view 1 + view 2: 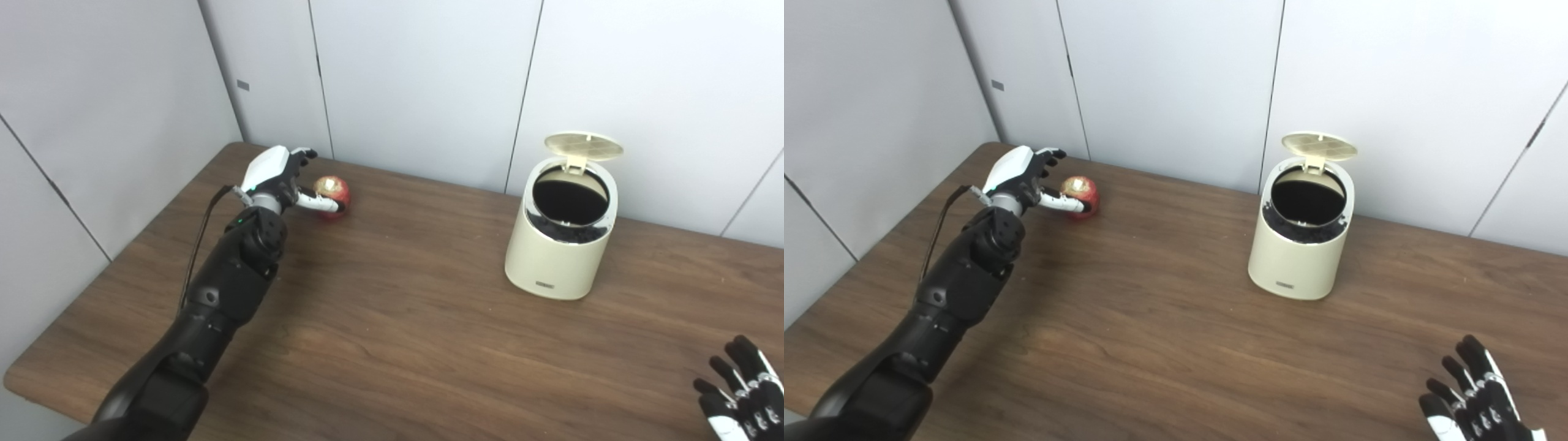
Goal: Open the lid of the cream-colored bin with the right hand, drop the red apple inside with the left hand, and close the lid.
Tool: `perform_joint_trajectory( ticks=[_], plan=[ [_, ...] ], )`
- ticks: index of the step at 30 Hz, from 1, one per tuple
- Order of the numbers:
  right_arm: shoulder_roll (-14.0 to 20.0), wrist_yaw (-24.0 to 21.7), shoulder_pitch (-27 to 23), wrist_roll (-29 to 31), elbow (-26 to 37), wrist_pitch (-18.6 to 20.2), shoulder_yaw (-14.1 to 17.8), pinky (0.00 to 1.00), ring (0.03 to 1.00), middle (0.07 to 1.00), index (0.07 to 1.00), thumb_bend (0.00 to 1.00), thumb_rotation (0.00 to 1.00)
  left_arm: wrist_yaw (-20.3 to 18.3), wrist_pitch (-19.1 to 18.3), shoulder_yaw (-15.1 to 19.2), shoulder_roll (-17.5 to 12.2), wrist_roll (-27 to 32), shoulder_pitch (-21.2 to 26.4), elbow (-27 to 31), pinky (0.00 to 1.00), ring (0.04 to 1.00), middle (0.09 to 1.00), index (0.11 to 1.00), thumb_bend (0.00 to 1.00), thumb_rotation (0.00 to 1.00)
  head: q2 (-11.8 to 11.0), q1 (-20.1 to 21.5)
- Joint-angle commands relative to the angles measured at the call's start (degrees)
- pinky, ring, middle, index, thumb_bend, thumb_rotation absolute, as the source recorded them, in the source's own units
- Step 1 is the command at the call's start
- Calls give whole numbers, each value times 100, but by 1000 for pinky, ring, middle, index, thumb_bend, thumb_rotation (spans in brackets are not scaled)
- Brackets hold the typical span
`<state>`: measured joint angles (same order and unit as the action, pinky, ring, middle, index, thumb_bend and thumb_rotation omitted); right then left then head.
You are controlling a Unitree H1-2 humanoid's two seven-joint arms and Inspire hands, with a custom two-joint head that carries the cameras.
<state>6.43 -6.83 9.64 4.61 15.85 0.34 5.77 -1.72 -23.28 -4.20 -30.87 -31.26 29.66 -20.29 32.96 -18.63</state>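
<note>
My gripper will drop the red apple [332,195], and it will sink below the bin's rim because the cream-colored bin's deep, dark opening [570,198] is wider than the apple.
A red apple [334,195] with a pale top lies on the wooden table [392,318] at the back left. My left hand [278,176] is beside it on the left, fingers spread, with the thumb lying along the apple's front; it is open. The cream-colored bin [560,240] stands at the back right with its round lid [583,145] tipped up, showing a dark inside. My right hand [741,392] rests open at the bottom right corner, far from the bin.
White wall panels [416,79] rise right behind the table's back edge, close to the apple and the bin. The table's left edge runs diagonally near my left arm [226,288].
</note>
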Motion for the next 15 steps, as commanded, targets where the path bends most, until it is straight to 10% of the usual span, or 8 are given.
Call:
perform_joint_trajectory(
  ticks=[1,15],
  plan=[
    [-1,76,39,-28,237,-79,-5,777,895,932,916,583,470,-138,33,-114,-313,-145,428,0,640,794,850,877,921,247,0,-6],
    [-65,121,55,-2,273,-108,-2,783,890,929,913,575,452,-665,-133,-352,-335,-29,605,-105,531,644,755,779,869,179,-21,50]
  ],
)
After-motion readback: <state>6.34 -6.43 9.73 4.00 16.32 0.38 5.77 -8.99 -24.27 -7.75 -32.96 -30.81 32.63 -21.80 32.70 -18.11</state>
